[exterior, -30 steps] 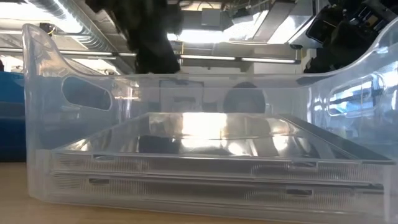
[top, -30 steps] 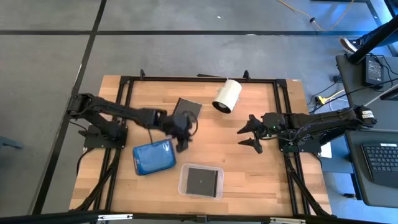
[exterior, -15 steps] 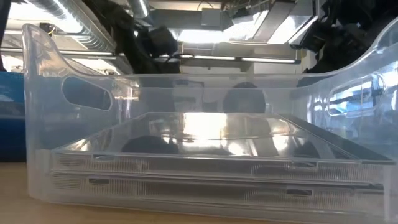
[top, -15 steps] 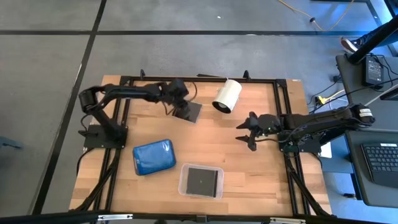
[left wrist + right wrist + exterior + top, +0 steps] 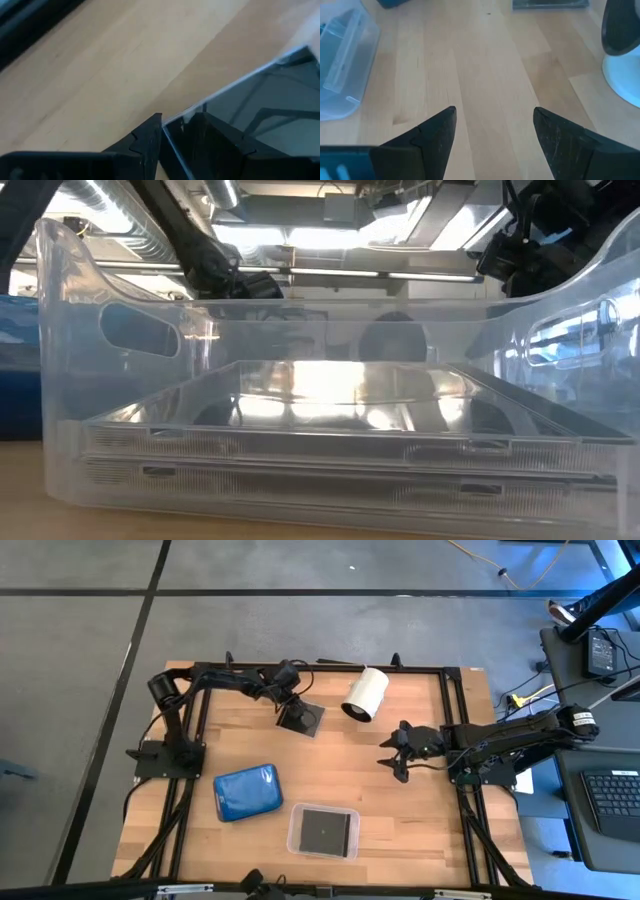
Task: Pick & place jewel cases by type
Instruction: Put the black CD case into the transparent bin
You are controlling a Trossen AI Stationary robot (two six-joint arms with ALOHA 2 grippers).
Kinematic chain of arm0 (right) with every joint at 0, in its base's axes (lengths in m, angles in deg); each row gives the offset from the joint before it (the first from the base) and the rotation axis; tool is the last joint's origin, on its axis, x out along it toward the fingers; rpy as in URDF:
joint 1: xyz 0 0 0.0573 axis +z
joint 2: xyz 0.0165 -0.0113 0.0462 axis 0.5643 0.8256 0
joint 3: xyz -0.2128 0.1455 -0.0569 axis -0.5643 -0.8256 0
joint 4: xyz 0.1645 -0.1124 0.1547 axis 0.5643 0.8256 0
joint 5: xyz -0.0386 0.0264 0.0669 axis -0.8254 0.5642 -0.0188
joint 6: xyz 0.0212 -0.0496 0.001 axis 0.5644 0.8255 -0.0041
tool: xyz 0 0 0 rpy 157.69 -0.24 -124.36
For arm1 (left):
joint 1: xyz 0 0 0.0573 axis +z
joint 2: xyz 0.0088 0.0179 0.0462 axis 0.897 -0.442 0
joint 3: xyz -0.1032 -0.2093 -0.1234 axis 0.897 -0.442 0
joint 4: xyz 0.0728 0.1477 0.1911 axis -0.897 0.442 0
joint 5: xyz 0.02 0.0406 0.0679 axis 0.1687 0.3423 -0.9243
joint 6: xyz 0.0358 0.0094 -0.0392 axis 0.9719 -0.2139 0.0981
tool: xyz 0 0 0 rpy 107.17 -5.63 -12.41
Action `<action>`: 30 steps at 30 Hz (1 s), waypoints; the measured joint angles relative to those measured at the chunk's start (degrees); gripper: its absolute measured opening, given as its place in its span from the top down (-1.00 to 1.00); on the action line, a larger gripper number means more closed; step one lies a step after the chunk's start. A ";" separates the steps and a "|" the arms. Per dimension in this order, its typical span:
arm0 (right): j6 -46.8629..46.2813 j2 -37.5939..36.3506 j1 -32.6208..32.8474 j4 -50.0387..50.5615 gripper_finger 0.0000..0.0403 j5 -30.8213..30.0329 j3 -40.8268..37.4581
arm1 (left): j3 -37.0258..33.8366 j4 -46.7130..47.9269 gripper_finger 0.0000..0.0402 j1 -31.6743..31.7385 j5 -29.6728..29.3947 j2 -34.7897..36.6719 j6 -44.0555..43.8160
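Note:
My left gripper should put the jewel case it pinches by its corner (image 5: 166,123) nearer the tray, and I should bring my right gripper to the case's other side.
A dark grey jewel case (image 5: 304,721) lies near the table's far edge, and my left gripper (image 5: 288,707) is part open at it. In the left wrist view the case (image 5: 260,95) runs away from the gripper (image 5: 180,118). My right gripper (image 5: 393,752) hangs open over bare wood right of centre, touching nothing (image 5: 492,112). Another dark case (image 5: 323,830) lies flat inside the clear tray (image 5: 294,830) at the near edge. A blue, rounded-corner stack (image 5: 247,792) sits to the left of that tray. My left gripper straddles the dark jewel case at one corner (image 5: 172,132), with a finger (image 5: 145,145) on either side of its thin edge. The fingers slant down from the table's far-left side. The case is flat on the wood.
A white cylinder (image 5: 365,693) lies on its side near the far edge, right of the dark jewel case and close to my right gripper's view (image 5: 625,65). The clear tray's wall (image 5: 60,380) fills the low view. Bare wood spreads between the two grippers.
My left gripper has swung from above the blue stack toward the table's far edge, to the dark case, and has settled on its corner. My right gripper has crept slightly toward the table's left. The trays and the cylinder have stayed put.

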 joint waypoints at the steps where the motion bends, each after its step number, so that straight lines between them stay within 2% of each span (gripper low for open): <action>1: 0.00 0.00 0.00 -0.12 -0.33 0.00 0.00 | 0.08 -0.22 0.33 -0.02 -0.70 -0.25 -0.34; 7: 0.01 -0.02 0.00 -0.11 -0.33 0.00 0.00 | 0.09 0.78 0.32 -0.07 -4.25 -0.16 -0.56; 15: 0.07 -0.02 -0.02 -0.10 -0.33 -0.02 0.00 | 0.26 5.87 0.34 -1.72 -1.65 0.08 -5.34; 22: 1.65 -0.03 0.00 -0.11 -0.33 -0.13 0.00 | 0.13 3.63 0.32 -10.08 -1.82 -0.03 -9.02; 30: 2.65 -0.04 0.00 -0.12 -0.33 -0.12 -0.02 | -0.02 2.23 0.34 -21.32 -10.05 -0.22 -14.46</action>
